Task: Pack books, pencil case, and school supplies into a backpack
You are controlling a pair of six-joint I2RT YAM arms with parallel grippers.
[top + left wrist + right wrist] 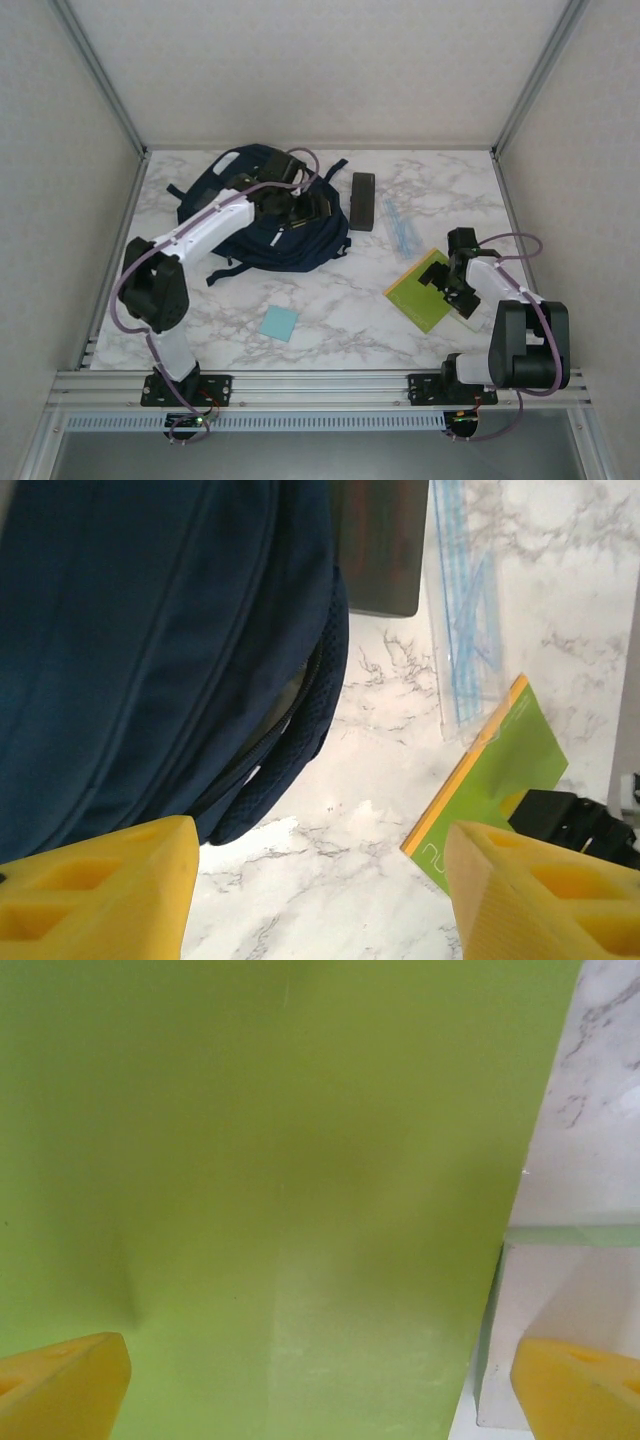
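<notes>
The white block (565,1295) sits at the edge of the green book, so the robot's right gripper should go past the block and push the book's clear edge (543,1100) toward the backpack.
The navy backpack (268,215) (150,650) lies at the back left of the table. My left gripper (312,208) (320,900) hangs open over its right edge, with nothing but marble between its yellow fingers (100,890). The dark pencil case (363,200) (375,545) and the clear bluish packet (398,225) (465,630) lie to the right of the backpack. The lime green book (420,295) (510,765) (280,1160) has an orange-yellow spine. My right gripper (442,282) (320,1390) is open close above the green book. A light-blue square pad (279,322) lies near the front.
The marble table (340,300) is boxed in by white walls and a metal rail along the near edge. A white block-like shape (565,1330) sits just past the green book's right edge, by my right finger.
</notes>
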